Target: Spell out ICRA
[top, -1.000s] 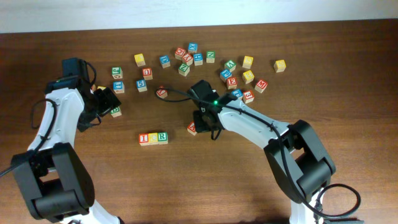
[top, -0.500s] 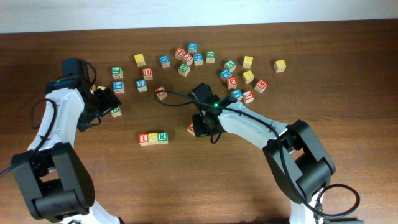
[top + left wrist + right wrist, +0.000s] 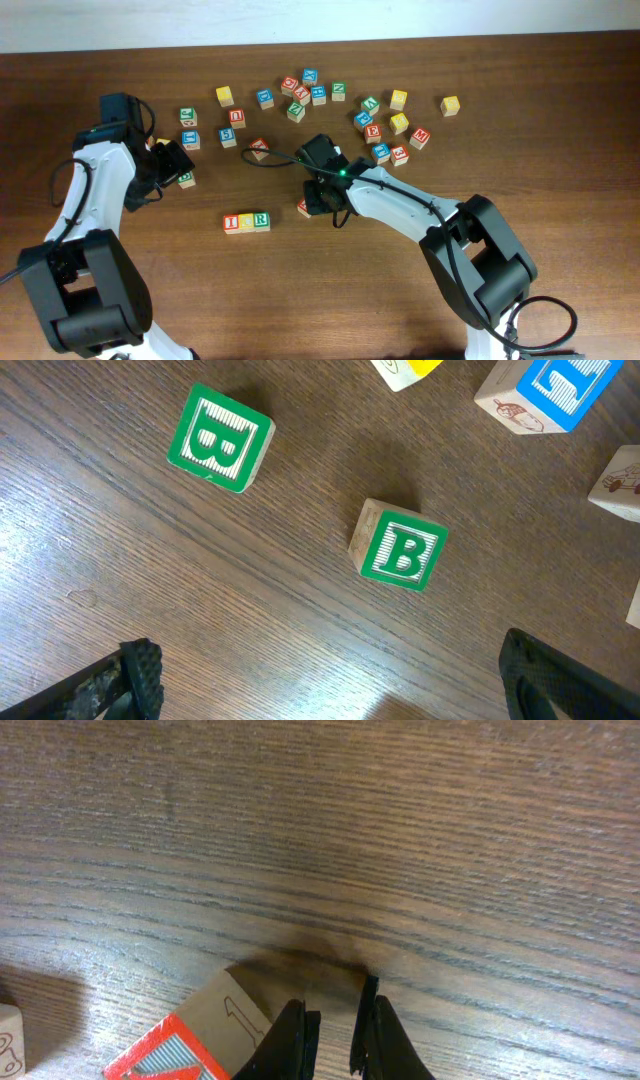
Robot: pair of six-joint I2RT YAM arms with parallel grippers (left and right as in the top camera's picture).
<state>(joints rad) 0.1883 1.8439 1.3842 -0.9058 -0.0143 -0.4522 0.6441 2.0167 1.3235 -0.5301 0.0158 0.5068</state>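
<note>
The red A cube (image 3: pixel 303 208) sits at a slant to the row, so the robot's right gripper should first push the cube's side (image 3: pixel 232 1010) gently with closed fingers to turn it square.
Three cubes stand in a row on the wooden table: the red I (image 3: pixel 231 223), the yellow C (image 3: pixel 246 222) and the green R (image 3: pixel 261 220). To their right lies a red-faced cube (image 3: pixel 304 208), apparently the A, apart from the row. My right gripper (image 3: pixel 320 203) is right beside it. In the right wrist view that cube (image 3: pixel 175 1045) sits against the outside of the left finger, and the gripper (image 3: pixel 337 1005) is all but shut with only bare table in the slit. My left gripper (image 3: pixel 176 166) is wide open (image 3: pixel 330 660) over bare wood, short of two green B cubes (image 3: pixel 400 547) (image 3: pixel 218 438).
Several other letter cubes are scattered along the back, from the yellow one (image 3: pixel 225 96) to another yellow one (image 3: pixel 450 105), with a cluster near the red E (image 3: pixel 373 131). A red cube (image 3: pixel 259 148) lies under the right arm's cable. Yellow (image 3: pixel 405 370) and blue (image 3: pixel 545 390) cubes sit beyond the B cubes.
My right gripper has shifted a little to the left, and the red-faced cube has slid left with it toward the row. The left arm has not moved.
</note>
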